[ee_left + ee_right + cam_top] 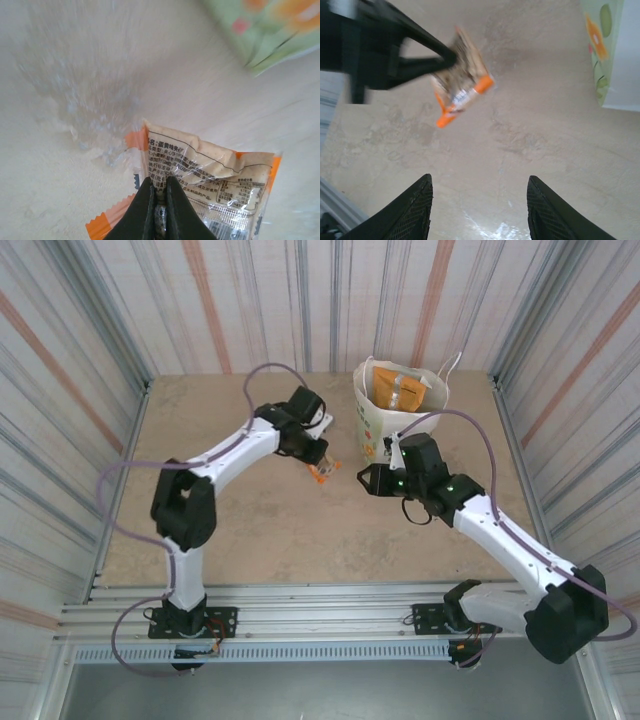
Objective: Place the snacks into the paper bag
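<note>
The bag (378, 430) stands on my right gripper's side, so my left gripper should hand over the snack packet by its free lower end (322, 476), then steady the bag.
My left gripper (318, 466) is shut on a small orange-edged snack packet (215, 175), clear film with black print, hanging above the table left of the paper bag (385, 425). The right wrist view has that packet (462, 82) pinched at its upper edge by the left gripper's fingers (427, 55). The cream bag with green and orange print stands at the back centre-right, and an orange snack packet (398, 388) lies inside its open mouth. My right gripper (479, 202) stands open with nothing between its fingers, well above the table and right of the held packet. A corner of the bag (272, 30) is at the upper right of the left wrist view.
Pale striped walls (70, 390) enclose the beige table (250, 530) on three sides. A metal rail (300, 605) runs along the near edge by the arm bases. The bag's side (612, 55) stands at the right edge of the right wrist view.
</note>
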Robot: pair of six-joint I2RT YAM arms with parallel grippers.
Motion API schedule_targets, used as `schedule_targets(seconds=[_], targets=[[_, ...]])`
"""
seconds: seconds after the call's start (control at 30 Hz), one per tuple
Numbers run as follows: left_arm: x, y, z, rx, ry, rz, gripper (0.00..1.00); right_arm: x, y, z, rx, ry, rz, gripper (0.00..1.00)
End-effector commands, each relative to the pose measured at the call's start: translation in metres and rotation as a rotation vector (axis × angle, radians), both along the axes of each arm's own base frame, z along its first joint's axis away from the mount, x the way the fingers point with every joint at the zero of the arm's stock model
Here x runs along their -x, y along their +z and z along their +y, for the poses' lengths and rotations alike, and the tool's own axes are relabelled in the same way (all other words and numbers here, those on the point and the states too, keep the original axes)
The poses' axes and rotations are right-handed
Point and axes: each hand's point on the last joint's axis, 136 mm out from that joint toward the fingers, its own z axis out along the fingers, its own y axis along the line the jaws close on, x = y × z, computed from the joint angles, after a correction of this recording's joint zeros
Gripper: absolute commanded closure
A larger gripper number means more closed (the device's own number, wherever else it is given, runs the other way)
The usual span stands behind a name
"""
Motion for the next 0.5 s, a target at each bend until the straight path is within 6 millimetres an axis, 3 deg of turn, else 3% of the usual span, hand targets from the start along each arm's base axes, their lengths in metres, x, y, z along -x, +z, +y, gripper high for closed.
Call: schedule_targets(seconds=[0.0, 0.2, 0.33, 0.47], targets=[[0.009, 0.056, -0.012, 0.167, -0.001, -0.058, 1.00, -0.014, 0.025, 0.014, -0.111, -0.025, -0.004, 0.48], [0.015, 0.101, -0.025, 0.304, -0.007, -0.111, 1.00, -0.028, 0.048, 0.031, -0.220, -0.014, -0.056, 0.46], [0.013, 0.108, -0.030, 0.311, -0.015, -0.134, 1.00, -0.033, 0.064, 0.042, -0.298, 0.015, -0.091, 0.46], [0.017, 0.114, -0.039, 0.330, -0.037, -0.133, 1.00, -0.044, 0.069, 0.042, -0.310, -0.026, -0.112, 0.46]])
